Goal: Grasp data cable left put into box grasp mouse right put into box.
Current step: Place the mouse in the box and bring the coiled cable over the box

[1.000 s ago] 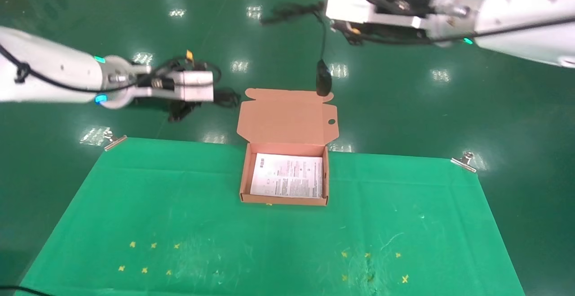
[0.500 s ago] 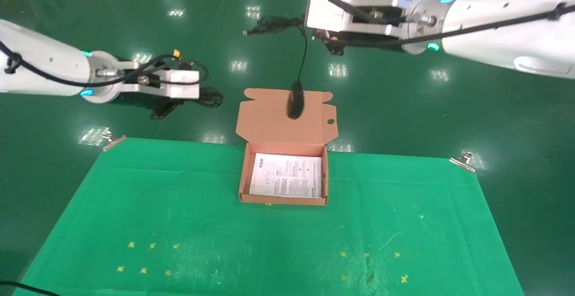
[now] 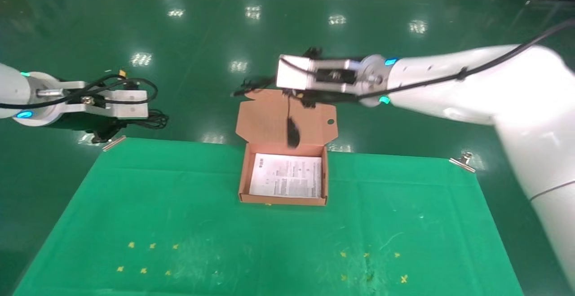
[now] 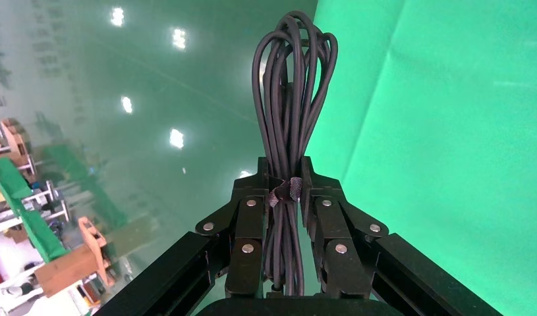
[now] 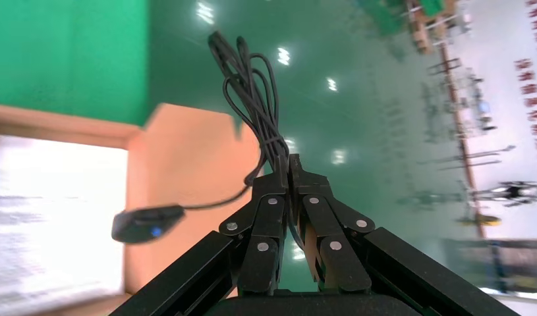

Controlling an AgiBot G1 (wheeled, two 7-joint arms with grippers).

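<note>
The dangling mouse (image 3: 292, 133) and my right gripper block the box, so my left gripper should keep the data cable (image 3: 157, 119) back until the mouse is inside the box.
The box (image 3: 244, 177) lies open on the green cloth, its lid (image 3: 265, 118) standing at the back and a white leaflet (image 3: 287, 176) inside. My right gripper (image 3: 275, 82) is shut on the bundled cord (image 5: 252, 85) of the mouse (image 3: 292, 132). The mouse hangs on its cord in front of the lid, just above the box's back edge. In the right wrist view the right gripper (image 5: 289, 164) holds the cord, and the mouse (image 5: 147, 224) dangles over the lid (image 5: 186, 151). My left gripper (image 3: 134, 117) is off the table's far left corner. There the left gripper (image 4: 288, 168) is shut on the data cable (image 4: 292, 85).
The green cloth (image 3: 179, 224) covers the table, held by metal clips at the far left corner (image 3: 114, 142) and far right corner (image 3: 465, 161). Small yellow marks (image 3: 148, 255) dot the near part. Shiny green floor (image 3: 202, 26) lies beyond the table.
My right arm has come down and leftward with the mouse, which now hangs lower, at the box's back edge. My left arm has drawn back to the left with the data cable.
</note>
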